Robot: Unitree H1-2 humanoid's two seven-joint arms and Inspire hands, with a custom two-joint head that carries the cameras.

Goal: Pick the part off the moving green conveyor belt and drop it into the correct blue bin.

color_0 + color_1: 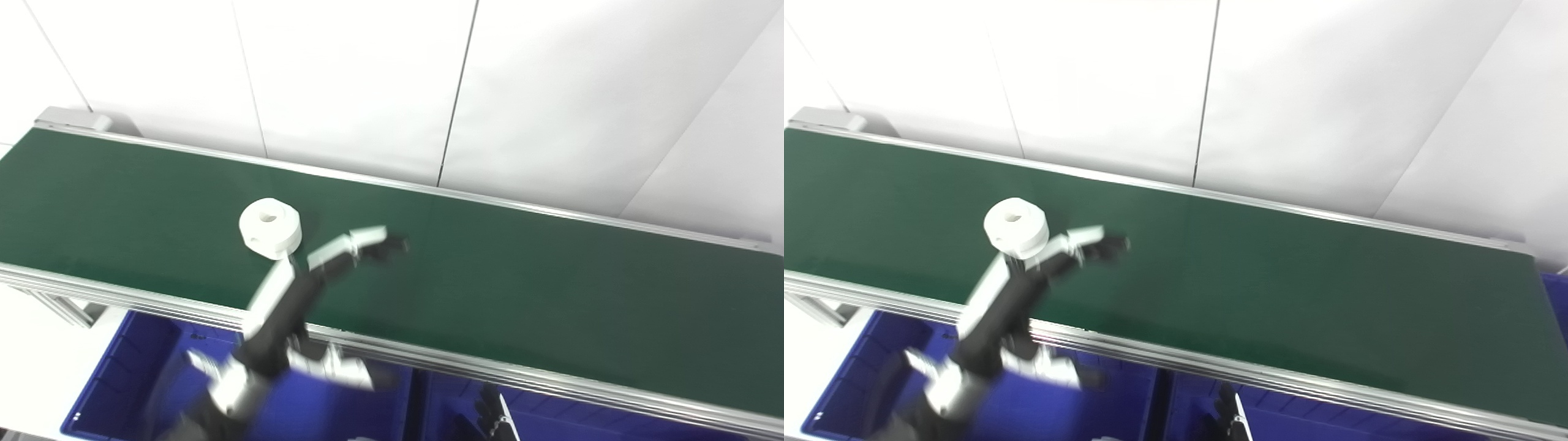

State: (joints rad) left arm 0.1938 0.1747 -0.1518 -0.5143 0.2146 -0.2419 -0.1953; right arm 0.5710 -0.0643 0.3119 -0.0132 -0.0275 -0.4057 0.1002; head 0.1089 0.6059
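A sliver of white shows low in the blue bin under my left hand, so I should expect another white part already inside.
A white round part with a hole in its top sits on the green conveyor belt, left of centre. My left hand reaches over the belt's near rail, blurred, open with its fingers spread. One finger ends at the part's near edge and another points right past it. The hand does not close around the part. It also shows in the right eye view, as does the part. Only the dark fingertips of my right hand show at the bottom edge, over a bin.
A blue bin stands below the belt's near rail at the left, and a second blue bin is to its right. A white panelled wall rises behind the belt. The belt's left end has a grey cap.
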